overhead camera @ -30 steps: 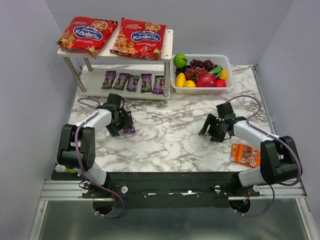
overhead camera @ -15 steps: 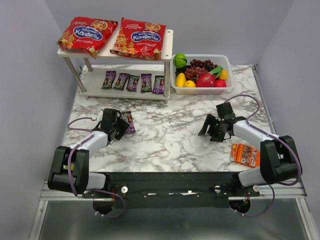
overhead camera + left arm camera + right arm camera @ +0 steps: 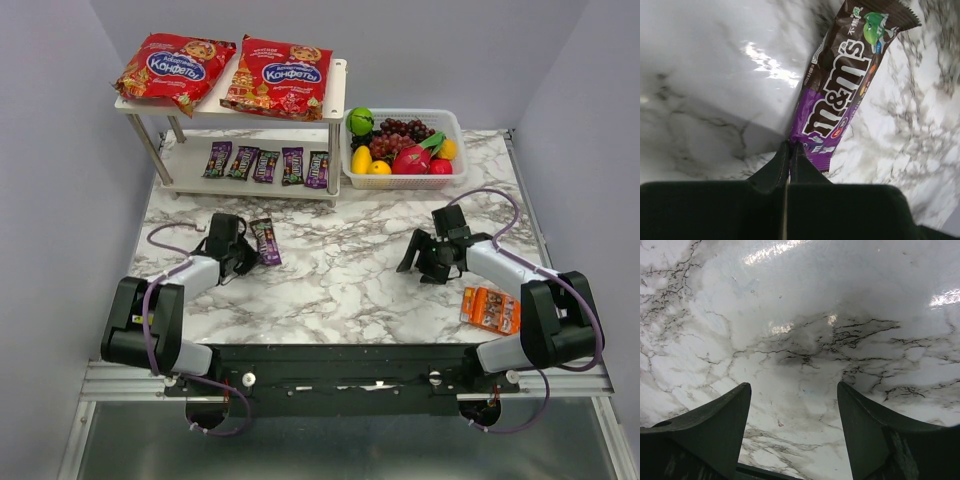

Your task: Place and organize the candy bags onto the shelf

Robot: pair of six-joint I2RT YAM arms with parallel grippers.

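Note:
My left gripper is pinching just the candy packet's near corner (image 3: 799, 138). My right gripper should hold the packet's far half (image 3: 262, 231) while my left gripper grips deeper.
A dark purple candy packet (image 3: 266, 241) (image 3: 840, 90) lies on the marble left of centre. My left gripper (image 3: 245, 256) (image 3: 790, 146) is shut, and its tips pinch the packet's near corner. Two red candy bags (image 3: 175, 65) (image 3: 278, 75) lie side by side on the top board of the white shelf (image 3: 336, 88). Several purple packets (image 3: 265, 165) stand in a row on its lower board. My right gripper (image 3: 420, 265) (image 3: 792, 390) hangs open over bare marble at the right, with nothing between its fingers.
A white basket (image 3: 455, 125) of fruit stands right of the shelf at the back. An orange packet (image 3: 490, 308) lies near the right arm's base. Grey walls close in both sides.
My left gripper went from open to shut on the packet's corner. The left arm drew back, and the packet slid a little to the right. The right arm has not moved.

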